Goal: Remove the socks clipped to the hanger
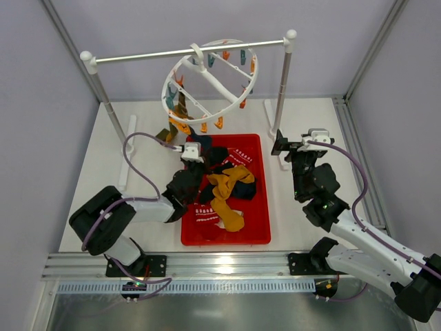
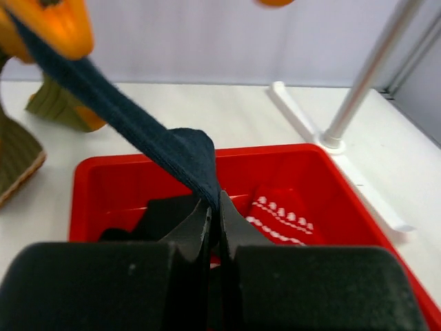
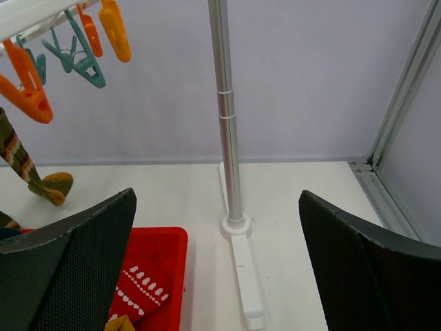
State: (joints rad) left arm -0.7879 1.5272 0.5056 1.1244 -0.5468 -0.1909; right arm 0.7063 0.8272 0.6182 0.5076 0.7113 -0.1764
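The tight navy sock tips the hanger by its orange clip (image 1: 181, 127), so the robot's left gripper should loosen the sock over the tray (image 1: 219, 153) while the right gripper moves over.
The white ring hanger (image 1: 210, 79) with orange and teal clips hangs tilted from the silver bar. My left gripper (image 2: 215, 203) is shut on a navy sock (image 2: 124, 117), which stretches taut up-left to an orange clip (image 2: 58, 24) that grips its other end. In the top view this gripper (image 1: 195, 150) is over the far left of the red tray (image 1: 258, 207). An olive-brown striped sock (image 1: 179, 110) hangs clipped at the ring's left; it also shows in the right wrist view (image 3: 17, 158). My right gripper (image 3: 217, 262) (image 1: 286, 145) is open and empty, right of the tray.
The tray holds mustard socks (image 1: 231, 189), black and navy socks and red patterned socks (image 1: 241, 155). The silver bar (image 1: 186, 49) rests on two posts; the right post (image 3: 227, 124) and its white foot (image 3: 248, 276) stand just ahead of my right gripper.
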